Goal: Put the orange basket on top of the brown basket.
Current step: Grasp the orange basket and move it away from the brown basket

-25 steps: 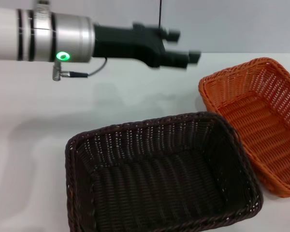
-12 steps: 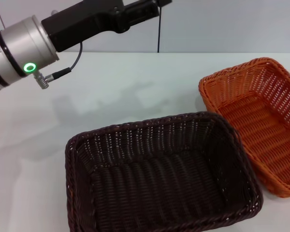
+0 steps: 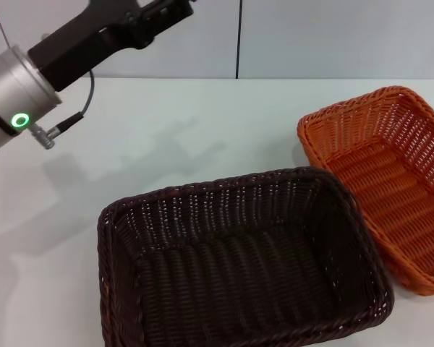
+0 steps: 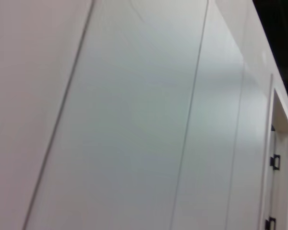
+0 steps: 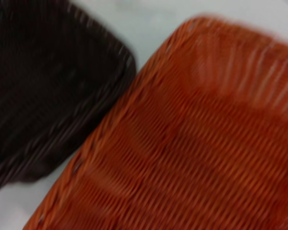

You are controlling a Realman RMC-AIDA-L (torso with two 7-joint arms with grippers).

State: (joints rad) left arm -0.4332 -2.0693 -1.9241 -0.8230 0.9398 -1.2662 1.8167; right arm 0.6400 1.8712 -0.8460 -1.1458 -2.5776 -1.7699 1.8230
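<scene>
My right gripper is to lift the orange basket by the orange basket's far rim, but the orange basket slants against the brown basket's corner, so I need it straight and clear first.
The orange basket sits on the white table at the right, its far right side cut by the view's edge. The brown basket sits at the front middle, its right corner touching or nearly touching the orange basket's left side. Both are empty and upright. My left gripper is raised high at the back left, far from both baskets, with its tips cut off by the top edge. The right wrist view looks closely down on the orange basket with the brown basket beside it. My right gripper does not show.
The white table spreads behind and to the left of the baskets. A grey wall with a dark vertical seam stands behind it. The left wrist view shows wall panels and a frame with black fittings at the right.
My left arm has swung up and back to the left, away from above the table's middle. The baskets have not moved.
</scene>
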